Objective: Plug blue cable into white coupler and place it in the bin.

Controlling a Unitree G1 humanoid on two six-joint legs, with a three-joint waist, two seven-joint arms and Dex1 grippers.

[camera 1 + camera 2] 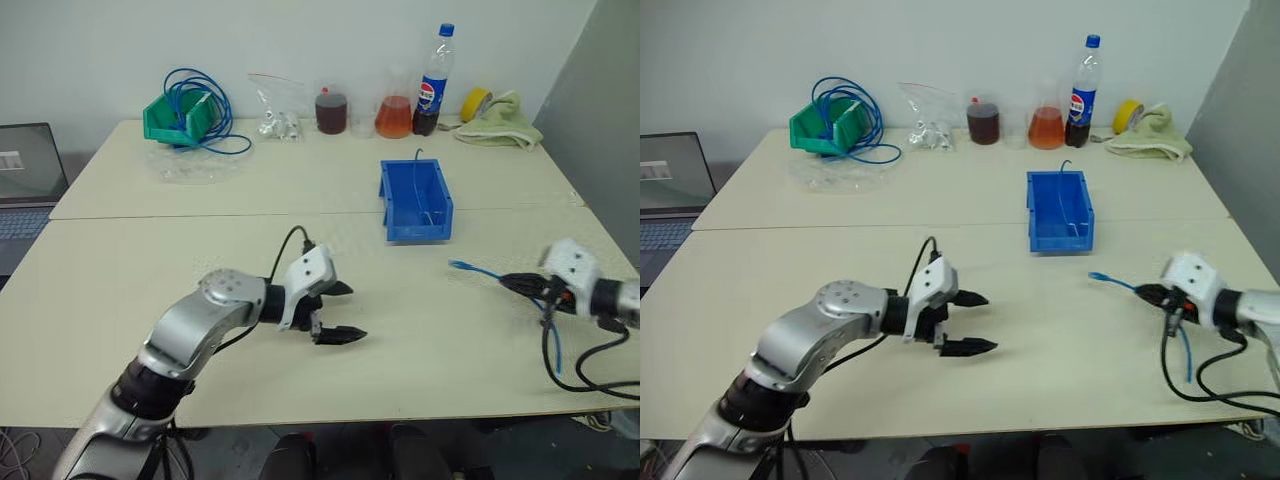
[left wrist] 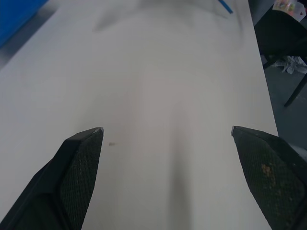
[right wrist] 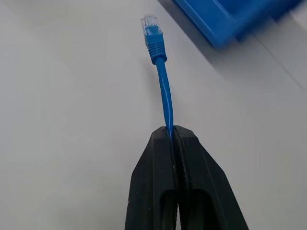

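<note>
The blue cable's plug point(image 1: 457, 265) points toward the left gripper's open fingers, so the robot's right gripper keeps moving across the clear tabletop point(image 1: 408, 300) and lets go of the cable near them.
My right gripper point(image 1: 512, 283) is shut on the thin blue cable point(image 3: 163, 93) near one end, low over the table's right side. The cable's short free end with its clear plug point(image 1: 458, 265) sticks out toward the middle. The rest of the cable point(image 1: 555, 350) hangs down behind the gripper. The blue bin point(image 1: 418, 229) stands mid-table, beyond and to the left of that gripper. My left gripper point(image 1: 352, 312) is open over bare tabletop at the centre front, its fingers point(image 2: 79, 158) wide apart with nothing between them. The white coupler is out of view.
At the back left stands a green bin point(image 1: 165, 120) with a big bundle of blue cable. A clear bag point(image 1: 278, 105), jars and a cola bottle point(image 1: 433, 80) line the back edge. A laptop point(image 1: 25, 180) sits far left. Black cables point(image 1: 590, 375) loop at the right front edge.
</note>
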